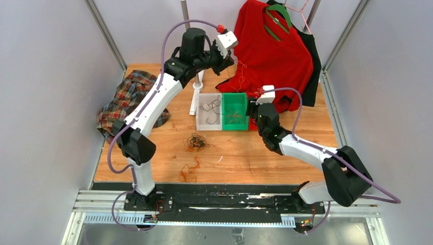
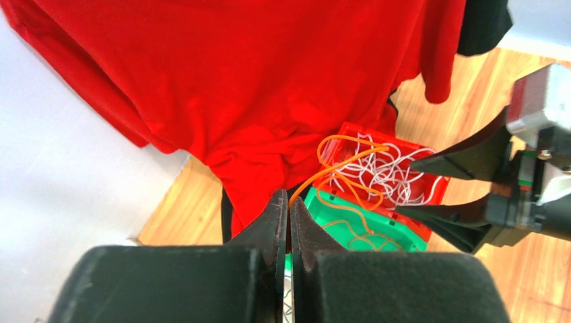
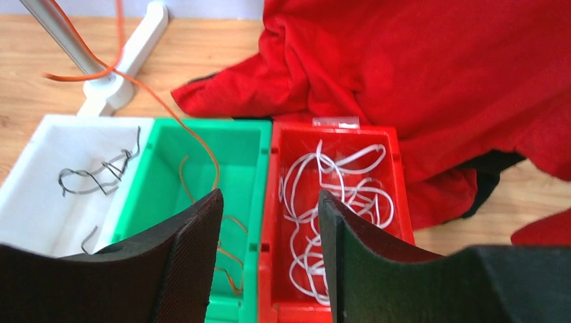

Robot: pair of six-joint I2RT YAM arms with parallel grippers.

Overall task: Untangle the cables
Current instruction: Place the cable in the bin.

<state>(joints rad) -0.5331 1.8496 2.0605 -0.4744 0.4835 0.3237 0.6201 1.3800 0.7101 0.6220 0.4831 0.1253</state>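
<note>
The orange cable's lower end [image 3: 215, 168] is hanging in the green bin [image 1: 235, 108], away from the white cables. My left gripper should continue going down until the rest of the cable gathers there, and then let go.
My left gripper [image 1: 229, 61] is raised at the back of the table and shut on a thin orange cable [image 2: 334, 169]. The cable hangs from its tips [image 2: 290, 202] down into the green bin [image 2: 350, 227]. My right gripper [image 3: 269, 202] is open and empty. It hovers over the wall between the green bin [image 3: 202, 145] and the red bin [image 3: 384, 145]. White cables [image 3: 337, 195] lie curled in the red bin. Dark cables [image 3: 94, 176] lie in the white bin [image 3: 40, 202]. A tangle of orange and black cables [image 1: 196, 142] and a loose orange cable [image 1: 190, 171] lie on the table.
A red shirt [image 1: 273, 53] on a green hanger drapes behind the bins, over a black garment [image 1: 312, 61]. A white stand with a metal pole [image 1: 196, 92] is left of the bins. A plaid cloth [image 1: 127, 99] lies at the table's left edge.
</note>
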